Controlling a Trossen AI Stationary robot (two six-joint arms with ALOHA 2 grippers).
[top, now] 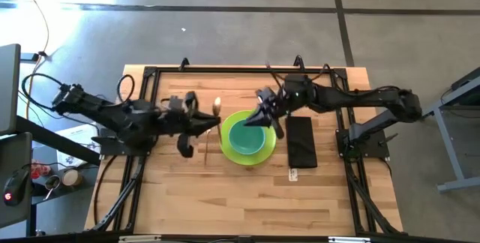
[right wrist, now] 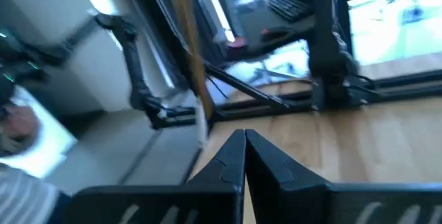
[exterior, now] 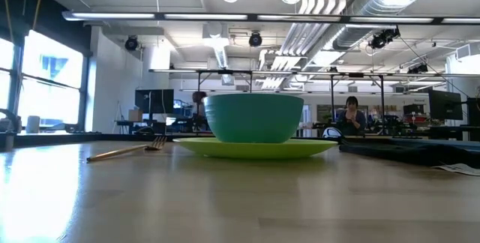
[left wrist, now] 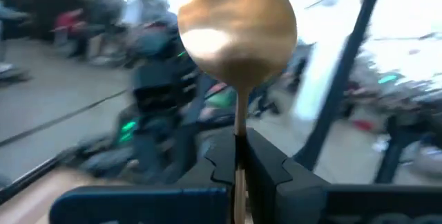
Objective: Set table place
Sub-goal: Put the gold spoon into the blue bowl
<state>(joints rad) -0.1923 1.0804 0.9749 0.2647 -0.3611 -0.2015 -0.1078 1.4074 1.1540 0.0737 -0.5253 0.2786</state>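
Note:
The spoon [top: 217, 106] is pinched near its bowl by my left gripper. My shut right gripper should open and take the spoon's loose handle end [right wrist: 206, 108] before it lays the spoon down.
My left gripper [top: 210, 123] hovers left of the green plate [top: 244, 158] and is shut on a gold spoon [left wrist: 238, 37], whose bowl shows in the high view [top: 217, 106]. My right gripper [top: 265, 115] hangs over the plate's far right edge, shut and empty. A teal bowl [top: 246, 138] stands on the plate on the wooden table [top: 225, 198]. A gold fork [top: 208, 150] lies flat left of the plate, also in the low view [exterior: 124, 151]. A dark napkin [top: 301, 142] lies flat right of the plate. My left gripper pinches the spoon's handle [left wrist: 239, 141] between its two fingers, a short way below the bowl. The handle runs across the fingers at their tips and the bowl stands out to one side. The spoon is lifted clear of the table. My right gripper has nothing at its fingertips [right wrist: 231, 156].
A small white tag [top: 294, 174] lies at the napkin's near end. A black rail frame [top: 225, 70] runs along the table's far edge and sides. Bare wood lies between the plate and the near edge. A person [exterior: 351, 114] sits far behind the table.

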